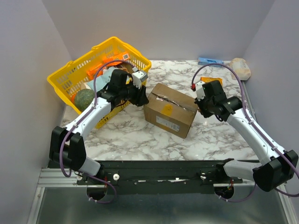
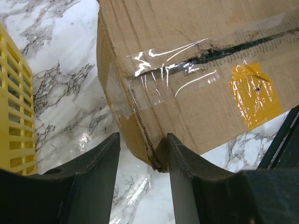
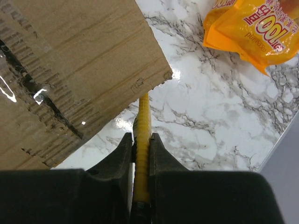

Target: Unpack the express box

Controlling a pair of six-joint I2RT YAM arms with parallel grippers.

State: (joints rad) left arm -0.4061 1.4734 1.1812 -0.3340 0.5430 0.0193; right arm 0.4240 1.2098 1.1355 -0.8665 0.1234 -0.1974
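Observation:
I should move my right gripper aside to the right while my left gripper turns the box [image 1: 170,111] straight, because the express box lies crooked with its corner over the yellow tool.
The express box [image 1: 170,109], brown cardboard with a taped top seam [image 2: 187,65] and a yellow sticker [image 2: 254,93], lies in the middle of the marble table. My left gripper [image 1: 142,95] is at its upper left corner and is open. In the left wrist view that torn corner [image 2: 154,154] sits between the jaws of the left gripper [image 2: 143,136], against the right finger [image 2: 180,158] and apart from the left one. My right gripper [image 1: 202,106] is at the box's right end. The right wrist view shows the right gripper [image 3: 140,136] shut on a thin yellow ribbed tool [image 3: 144,112] whose tip reaches under the box's corner [image 3: 70,60].
A yellow plastic basket [image 1: 100,49] holding packets and a green round item [image 1: 84,99] stands at the back left, just behind the left arm. An orange snack packet [image 3: 252,28] lies right of the box. A blue item [image 1: 210,61] and a beige bag [image 1: 240,68] sit at the back right.

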